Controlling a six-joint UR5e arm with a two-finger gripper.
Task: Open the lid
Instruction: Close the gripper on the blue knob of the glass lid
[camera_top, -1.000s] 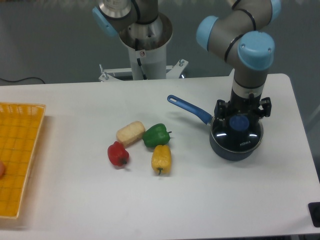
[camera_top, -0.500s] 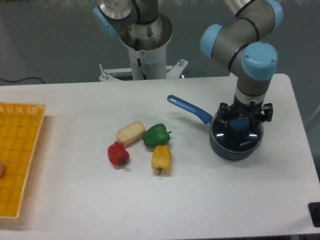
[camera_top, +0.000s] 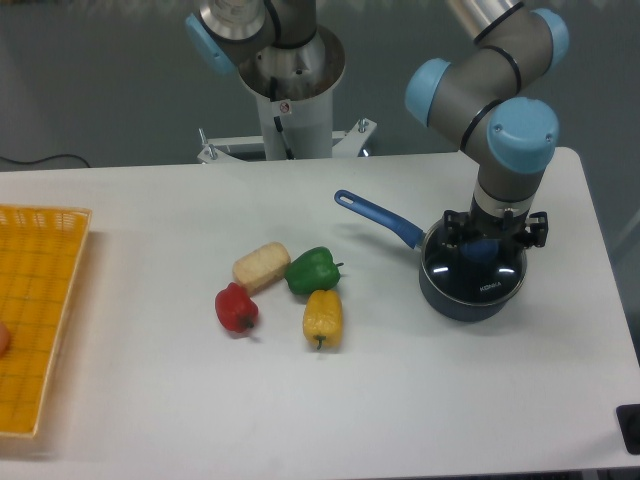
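I should expect to find an empty saucepan under the lid (camera_top: 474, 263) when I lift it, because only even darkness can be seen through the clear glass (camera_top: 450, 279).
The lid (camera_top: 470, 278) is a clear glass disc with a metal rim and small white lettering. It lies flat on the dark blue saucepan (camera_top: 452, 300) at the right of the table. Its blue knob (camera_top: 480, 249) shows partly under my gripper. My gripper (camera_top: 490, 243) points straight down over the knob. Its black fingers (camera_top: 453, 232) stand apart on either side of the knob, so it looks open. Whether the pads touch the knob is hidden by the wrist.
The saucepan's long blue handle (camera_top: 378, 216) points up-left. A red pepper (camera_top: 236, 308), a beige bread piece (camera_top: 261, 265), a green pepper (camera_top: 313, 270) and a yellow pepper (camera_top: 322, 317) lie mid-table. An orange basket (camera_top: 30, 300) stands at the left edge.
My gripper has moved slightly to the right and down over the lid's knob, covering more of it. The lid and saucepan have not moved.
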